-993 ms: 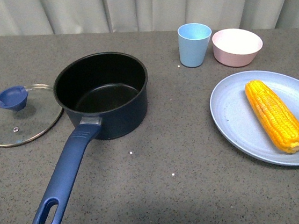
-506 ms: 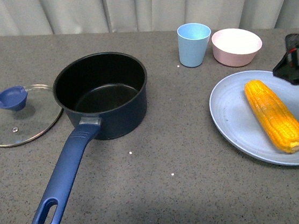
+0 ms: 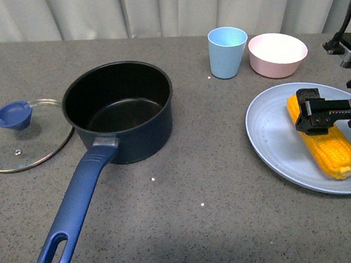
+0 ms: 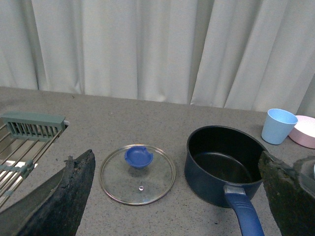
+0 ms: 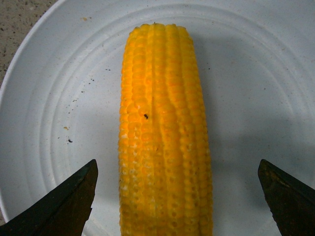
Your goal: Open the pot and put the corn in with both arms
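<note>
The dark blue pot has a wide opening and deep sides. The yellow corn should therefore rest completely under the pot's rim when I put it down inside.
The dark blue pot stands uncovered, its long handle pointing toward me. Its glass lid lies flat to the pot's left. The yellow corn lies on a blue plate at the right. My right gripper hangs open just over the cob's middle; in the right wrist view the corn lies between the spread fingers without touching them. The left gripper is open and empty, held back from the lid and the pot. It is out of the front view.
A light blue cup and a pink bowl stand behind the plate. A green dish rack sits left of the lid in the left wrist view. Pale curtains close off the back of the grey table.
My right arm has come in from the right edge and now holds its open gripper over the corn. Pot, lid and corn have not moved.
</note>
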